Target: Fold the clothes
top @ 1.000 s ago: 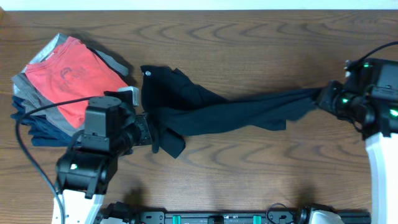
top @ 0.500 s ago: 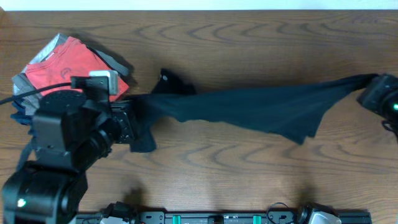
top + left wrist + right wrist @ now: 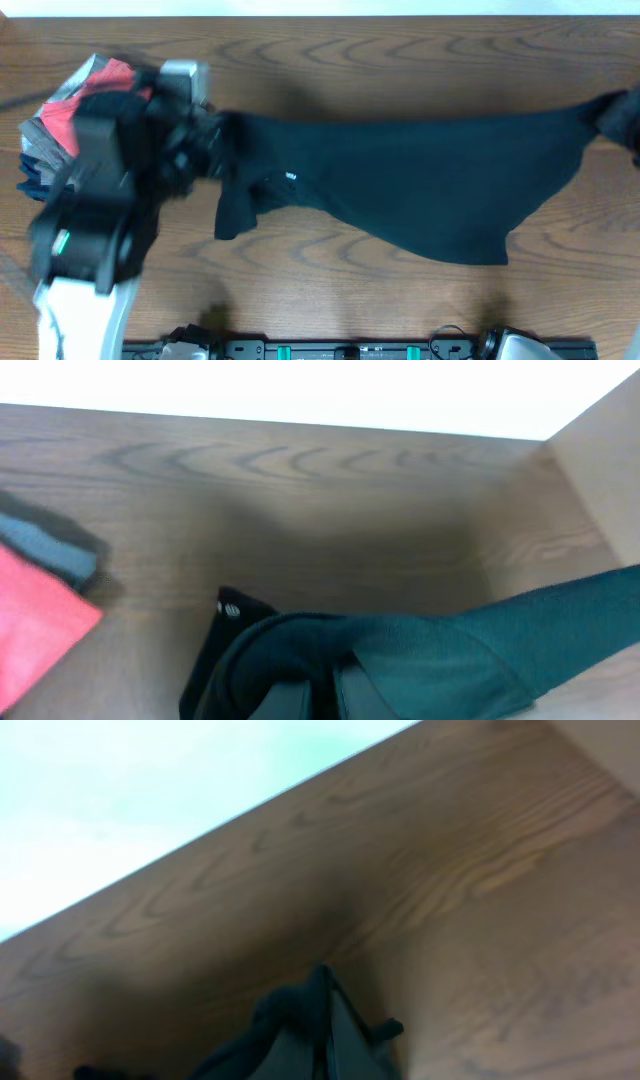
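Note:
The black garment's loose edge [image 3: 425, 245] hangs closer to me than my left gripper does. Next, I pull both grippers back toward me to spread the garment out ahead.
The clothes, one black short-sleeved garment [image 3: 400, 185], hang stretched wide above the table between both grippers, and a small white logo [image 3: 291, 177] shows near the left end. My left gripper [image 3: 213, 140] is shut on the garment's left edge. In the left wrist view, bunched fabric [image 3: 430, 660] wraps over both fingers [image 3: 300, 702]. My right gripper [image 3: 615, 108] is at the far right edge, shut on the other end. In the right wrist view its jaws [image 3: 325, 1042] pinch a dark fold [image 3: 285, 1012]. A sleeve dangles below the left grip.
A stack of folded garments [image 3: 55, 125], red-orange shirt on top with grey and navy beneath, lies at the far left, partly hidden by my left arm [image 3: 95, 210]. In the left wrist view the red shirt [image 3: 30, 635] and grey garment [image 3: 45, 548] lie left of the gripper.
Both arms have risen and pulled apart. The bunched garment has opened into a wide taut sheet. The left arm moved back toward the stack, and the right moved to the frame's edge.

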`<state>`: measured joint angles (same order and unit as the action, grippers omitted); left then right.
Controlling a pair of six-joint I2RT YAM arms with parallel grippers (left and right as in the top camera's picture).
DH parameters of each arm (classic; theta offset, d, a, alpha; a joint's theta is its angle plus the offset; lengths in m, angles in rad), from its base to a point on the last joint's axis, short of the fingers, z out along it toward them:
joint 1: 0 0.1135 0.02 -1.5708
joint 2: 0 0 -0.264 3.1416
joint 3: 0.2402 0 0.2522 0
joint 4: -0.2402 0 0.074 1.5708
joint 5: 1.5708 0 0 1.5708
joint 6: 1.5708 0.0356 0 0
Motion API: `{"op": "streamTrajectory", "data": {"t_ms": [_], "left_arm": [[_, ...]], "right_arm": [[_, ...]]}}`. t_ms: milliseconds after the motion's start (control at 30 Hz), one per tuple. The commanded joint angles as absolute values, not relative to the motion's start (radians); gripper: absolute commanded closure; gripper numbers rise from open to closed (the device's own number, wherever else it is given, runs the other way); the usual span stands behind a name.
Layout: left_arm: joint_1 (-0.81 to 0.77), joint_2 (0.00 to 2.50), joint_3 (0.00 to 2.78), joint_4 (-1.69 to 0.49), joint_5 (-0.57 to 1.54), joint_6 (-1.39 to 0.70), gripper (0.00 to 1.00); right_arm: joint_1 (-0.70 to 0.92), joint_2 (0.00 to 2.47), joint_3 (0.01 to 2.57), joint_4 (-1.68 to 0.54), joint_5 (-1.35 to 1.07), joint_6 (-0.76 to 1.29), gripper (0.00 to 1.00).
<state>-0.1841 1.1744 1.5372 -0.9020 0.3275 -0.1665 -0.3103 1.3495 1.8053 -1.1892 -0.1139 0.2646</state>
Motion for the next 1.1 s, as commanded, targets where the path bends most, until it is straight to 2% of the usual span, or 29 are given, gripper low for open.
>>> {"op": "streamTrajectory", "data": {"t_ms": [0, 233, 433, 633, 800, 967, 1067], "left_arm": [[-0.179, 1.319, 1.549, -0.819, 0.328, -0.124, 0.94], [-0.179, 1.628, 1.588, -0.511, 0.328, -0.125, 0.94], [-0.172, 1.794, 1.873, -0.423, 0.327, -0.128, 0.94], [-0.128, 1.823, 2.181, -0.411, 0.321, -0.136, 0.94], [-0.118, 1.816, 2.242, -0.669, 0.413, -0.154, 0.94], [-0.143, 1.863, 2.195, -1.102, 0.428, -0.127, 0.94], [-0.15, 1.907, 2.144, -1.317, 0.422, -0.127, 0.94]], "right_arm": [[-0.319, 1.466, 1.812, -1.12, -0.179, 0.219, 0.99], [-0.321, 1.66, 1.812, -0.788, -0.331, 0.279, 0.99], [-0.322, 1.681, 1.827, -0.459, -0.296, 0.38, 0.99], [-0.329, 1.677, 1.978, -0.484, -0.16, 0.405, 0.99], [-0.327, 1.678, 2.007, -0.691, -0.149, 0.313, 0.99], [-0.326, 1.691, 1.933, -0.972, 0.042, 0.274, 0.99], [-0.326, 1.691, 1.824, -1.042, 0.13, 0.257, 0.99]]}}
